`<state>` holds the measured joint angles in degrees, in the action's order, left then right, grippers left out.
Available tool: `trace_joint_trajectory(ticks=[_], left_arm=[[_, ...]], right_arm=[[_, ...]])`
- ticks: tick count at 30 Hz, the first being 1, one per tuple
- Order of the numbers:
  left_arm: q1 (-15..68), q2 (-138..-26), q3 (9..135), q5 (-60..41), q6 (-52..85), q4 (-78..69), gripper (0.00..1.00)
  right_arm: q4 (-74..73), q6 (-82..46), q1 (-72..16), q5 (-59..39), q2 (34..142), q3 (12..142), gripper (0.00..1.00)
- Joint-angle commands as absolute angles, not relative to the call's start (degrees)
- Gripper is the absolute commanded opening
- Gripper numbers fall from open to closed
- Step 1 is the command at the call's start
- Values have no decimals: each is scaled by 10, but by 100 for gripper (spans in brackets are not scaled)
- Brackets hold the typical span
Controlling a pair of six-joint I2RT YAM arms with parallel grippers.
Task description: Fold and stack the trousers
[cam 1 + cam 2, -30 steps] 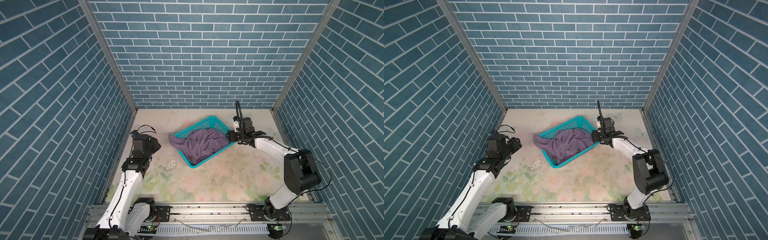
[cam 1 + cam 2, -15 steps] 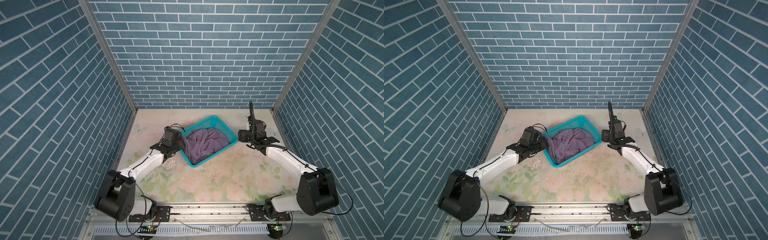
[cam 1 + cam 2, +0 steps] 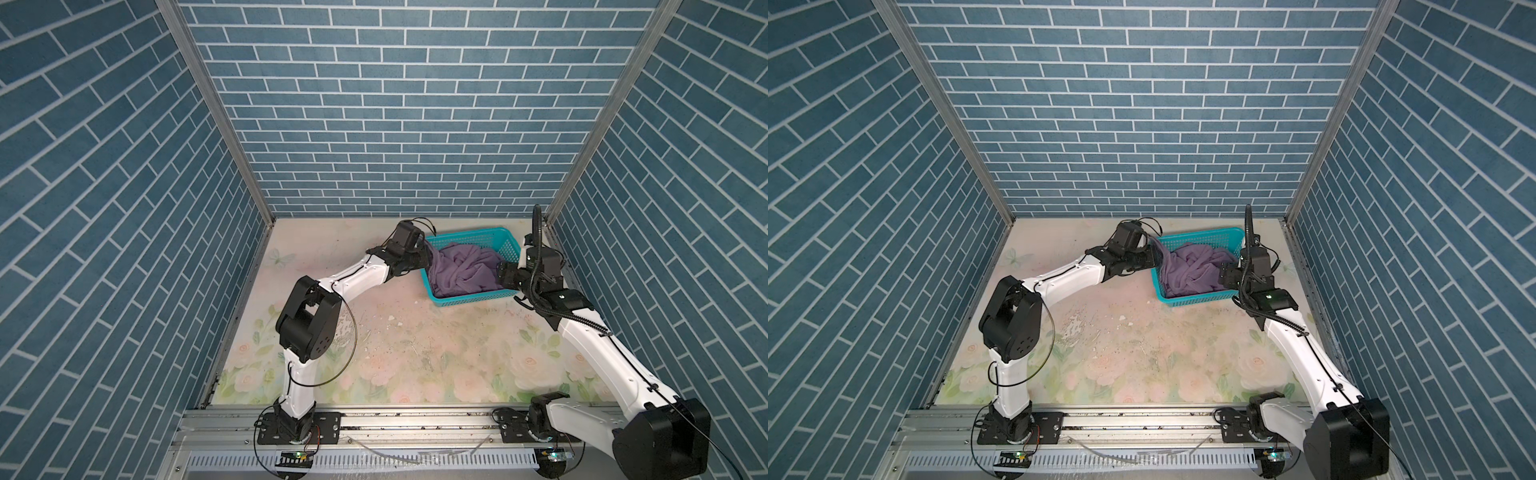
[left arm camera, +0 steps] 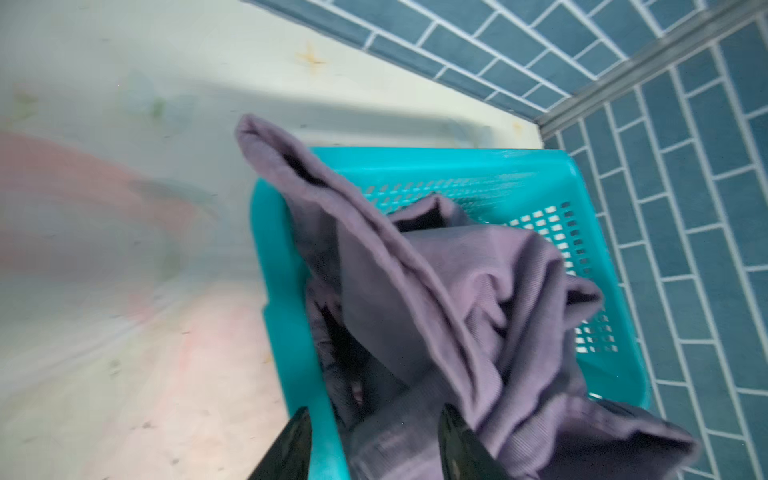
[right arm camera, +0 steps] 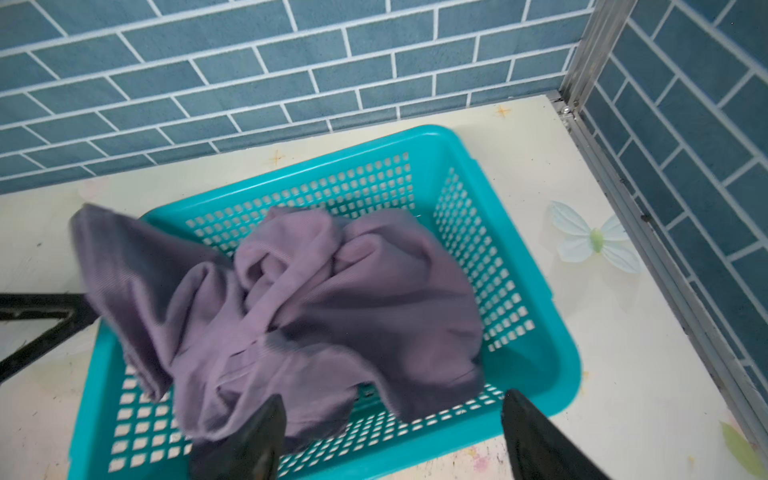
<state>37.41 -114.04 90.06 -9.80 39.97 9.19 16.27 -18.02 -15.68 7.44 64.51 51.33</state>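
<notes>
Next, my left gripper backs off from the basket's rim [image 3: 424,281], where it blocks the way to the open tabletop [image 3: 372,320], before my right gripper brings the trousers over.
The trousers [image 3: 461,270] [image 3: 1192,270] lie crumpled in a teal basket [image 3: 469,297] [image 3: 1200,298] at the far right of the table. One fold hangs over the basket's left rim. My left gripper [image 3: 426,259] [image 3: 1156,259] is at that rim. In the left wrist view the left gripper [image 4: 376,409] is open, its jaws straddling the basket [image 4: 282,266] wall and a bunch of the trousers [image 4: 457,291]. My right gripper [image 3: 500,274] [image 3: 1223,274] is at the basket's right side. In the right wrist view the right gripper [image 5: 392,395] stands wide open over the basket [image 5: 415,141] wall, beside the trousers [image 5: 332,299].
Blue brick walls close in the table on three sides. The right wall's metal rail [image 5: 665,257] runs close beside the basket. The floral table cover [image 3: 415,353] has chipped flakes near its middle. Both arms' bases sit on the front rail [image 3: 395,424].
My left arm has swung in from the left wall and reached to the basket's rim. The basket has slid right and turned. My right gripper has opened wider.
</notes>
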Motion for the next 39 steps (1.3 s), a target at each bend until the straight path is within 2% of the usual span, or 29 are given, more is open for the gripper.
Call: trace_joint_trajectory(ticks=[1,3,4,5,7,10,14,19,22,28,30,32,33,35,37,39], left_arm=[[389,-1140,903,-119,405,93,51],[386,-1127,889,-109,398,105,51],[383,-1117,884,-98,388,123,52],[380,-1102,877,-84,380,140,52],[373,-1060,846,-54,362,157,52],[358,-971,770,4,352,164,57],[328,-847,674,84,356,183,70],[284,-734,611,132,360,239,84],[277,-673,583,167,365,276,99],[274,-557,506,217,388,322,99],[272,-525,482,226,403,338,99],[272,-493,460,240,420,355,99],[272,-481,452,250,428,364,99],[272,-460,441,280,438,378,97],[271,-448,438,306,443,386,94],[269,-441,442,322,444,387,93]], right_arm=[[182,-171,-156,17,654,510,86],[181,-176,-156,16,662,508,91],[178,-184,-156,21,668,506,98],[174,-190,-156,24,674,503,99],[162,-194,-156,18,691,501,99],[150,-192,-156,-11,728,518,99],[148,-185,-156,-46,802,566,99],[116,-204,-156,-85,885,595,99],[77,-228,-156,-103,938,607,99],[43,-234,-156,-94,1080,671,95],[25,-231,-156,-112,1107,685,89],[29,-229,-155,-110,1110,701,79],[28,-227,-154,-106,1102,704,67],[33,-212,-151,-96,1072,712,25],[62,-191,-149,-68,1040,735,0],[103,-168,-148,-24,1010,772,0]])
